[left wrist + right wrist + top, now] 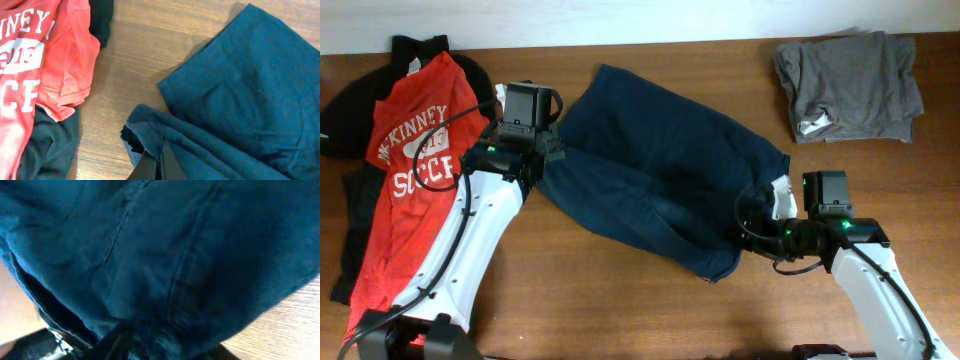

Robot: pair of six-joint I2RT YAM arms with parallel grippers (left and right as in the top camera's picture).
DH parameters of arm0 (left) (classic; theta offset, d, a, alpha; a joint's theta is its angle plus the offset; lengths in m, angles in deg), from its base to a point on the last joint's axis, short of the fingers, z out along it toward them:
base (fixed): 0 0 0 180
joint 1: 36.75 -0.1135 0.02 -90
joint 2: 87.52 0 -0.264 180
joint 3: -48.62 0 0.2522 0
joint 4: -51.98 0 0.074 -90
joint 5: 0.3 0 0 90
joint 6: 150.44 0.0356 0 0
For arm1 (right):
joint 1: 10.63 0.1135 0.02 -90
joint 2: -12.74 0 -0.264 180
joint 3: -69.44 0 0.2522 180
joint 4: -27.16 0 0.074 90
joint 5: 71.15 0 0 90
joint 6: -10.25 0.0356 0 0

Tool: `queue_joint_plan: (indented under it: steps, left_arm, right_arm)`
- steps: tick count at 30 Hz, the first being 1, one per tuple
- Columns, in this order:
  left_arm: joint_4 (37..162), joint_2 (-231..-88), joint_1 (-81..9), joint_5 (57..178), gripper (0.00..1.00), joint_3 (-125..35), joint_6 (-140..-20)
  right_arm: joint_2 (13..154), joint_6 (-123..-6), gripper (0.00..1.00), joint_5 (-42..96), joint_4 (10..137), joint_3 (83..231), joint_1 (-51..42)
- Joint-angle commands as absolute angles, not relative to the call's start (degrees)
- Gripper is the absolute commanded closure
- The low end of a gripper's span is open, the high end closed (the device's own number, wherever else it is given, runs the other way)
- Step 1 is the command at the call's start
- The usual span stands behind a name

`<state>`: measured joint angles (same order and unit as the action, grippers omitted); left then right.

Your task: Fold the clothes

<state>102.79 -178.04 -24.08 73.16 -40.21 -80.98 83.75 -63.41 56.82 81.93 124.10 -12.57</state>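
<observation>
My two grippers should carry the bunched fold (560,172) in my left gripper outward to the navy shorts' far corner (606,75) before they open, because the fold lies short of that corner.
The navy shorts (660,170) lie spread on a slant across the middle of the table. My left gripper (548,150) sits at their left edge. In the left wrist view it (160,167) is shut on a bunched fold of the shorts (240,85). My right gripper (758,226) is at the shorts' right end. There the navy cloth (160,250) drapes over the dark fingers (116,336) and hides how the jaws stand. The red T-shirt (415,170) with white lettering lies at the left over black pieces (350,115).
A folded grey garment (850,85) with a small white tag rests at the back right. The red T-shirt (35,60) and a black piece (50,145) lie close to the left of my left gripper. Bare wood (130,65) shows between them and the shorts.
</observation>
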Motion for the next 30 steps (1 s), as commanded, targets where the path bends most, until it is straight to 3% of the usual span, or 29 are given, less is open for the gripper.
queue_joint_plan:
  steps: [1,4,10,20,30]
  left_arm:
    - [101.1,-176.5,-24.5,72.3,0.99,-40.8,-80.1]
    - [98.4,-176.4,-24.5,72.4,0.99,-41.8,-80.1]
    - [97.7,-174.0,-24.5,71.9,0.99,-45.8,-80.1]
    - [105.1,-162.0,-24.5,57.7,0.99,-45.8,-80.1]
    - [106.2,-158.2,-24.5,60.1,0.99,-45.8,-80.1]
  right_arm:
    - [83.4,-62.2,0.96,59.1,81.0,124.0,-12.9]
    - [80.9,-62.1,0.96,57.6,82.3,126.9,-12.9]
    - [77.3,-63.5,0.96,44.2,98.2,141.6,-12.9]
    - [75.8,-65.8,0.96,38.1,116.3,153.9,-12.9]
    - [75.0,-65.8,0.96,38.3,118.7,155.3,-12.9]
